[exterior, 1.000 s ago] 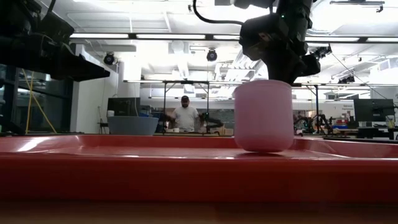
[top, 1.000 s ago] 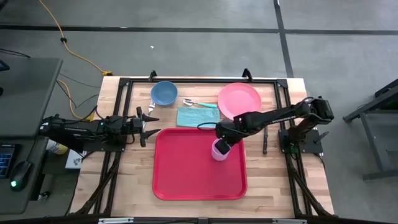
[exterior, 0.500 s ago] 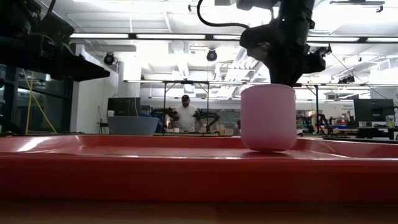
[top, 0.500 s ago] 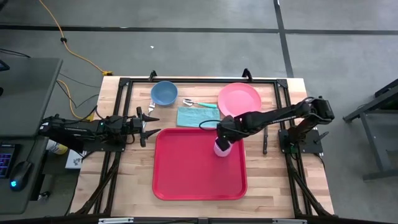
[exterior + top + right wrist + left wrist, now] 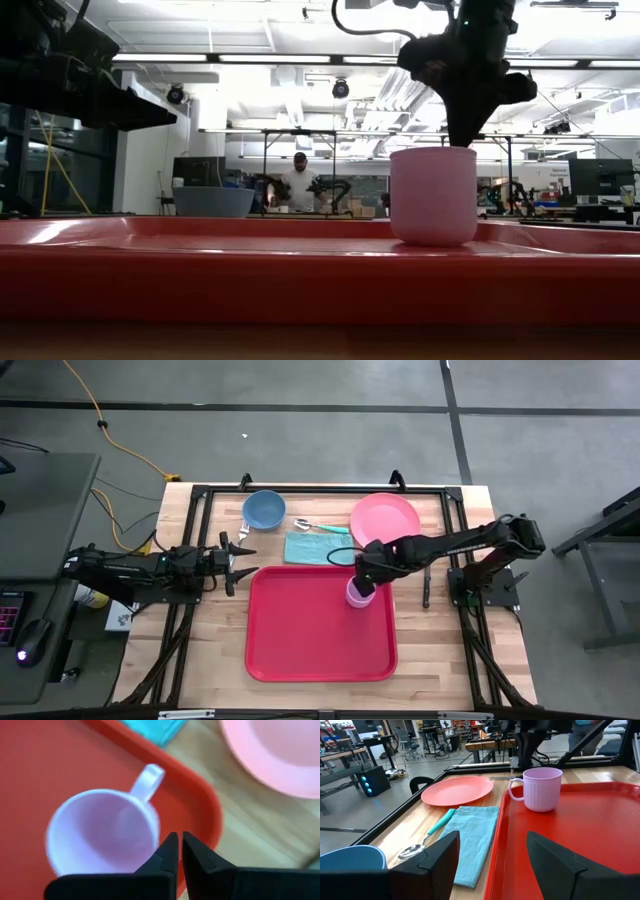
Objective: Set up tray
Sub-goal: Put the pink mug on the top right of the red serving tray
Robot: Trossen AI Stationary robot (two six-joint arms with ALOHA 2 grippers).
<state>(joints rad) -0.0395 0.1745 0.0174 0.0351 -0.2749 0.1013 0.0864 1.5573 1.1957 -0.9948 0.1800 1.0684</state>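
Observation:
My right gripper's fingers are shut beside the mug's rim [image 5: 155, 826], so my right gripper should open, put its fingers on both sides of that rim and pull the mug closer to the tray's far corner [image 5: 211, 812].
The red tray [image 5: 300, 650] lies on the wooden table. A pale pink mug [image 5: 358, 593] stands upright by its base on the tray's far right part, also seen in the low view [image 5: 433, 195]. My right gripper [image 5: 461, 140] points down, shut, with its tips right at the mug's rim [image 5: 155, 827]. My left gripper [image 5: 240, 560] waits open at the table's left, level with the tray's far left corner. My right gripper's shut fingertips [image 5: 170, 845] stand from above at the mug's rim [image 5: 455, 150]. I cannot tell whether they touch it. The mug rests upright on the tray.
Beyond the tray's far edge lie a teal napkin [image 5: 315, 547], a spoon with a teal handle [image 5: 320, 526], a round pink plate [image 5: 385, 520] and a blue bowl [image 5: 264, 509]. A black frame [image 5: 320, 490] runs round the table.
The mug has slid a little along the tray toward its far right corner and stays upright. My right gripper, shut throughout, has gone the same way with it, risen to the rim and rolled somewhat.

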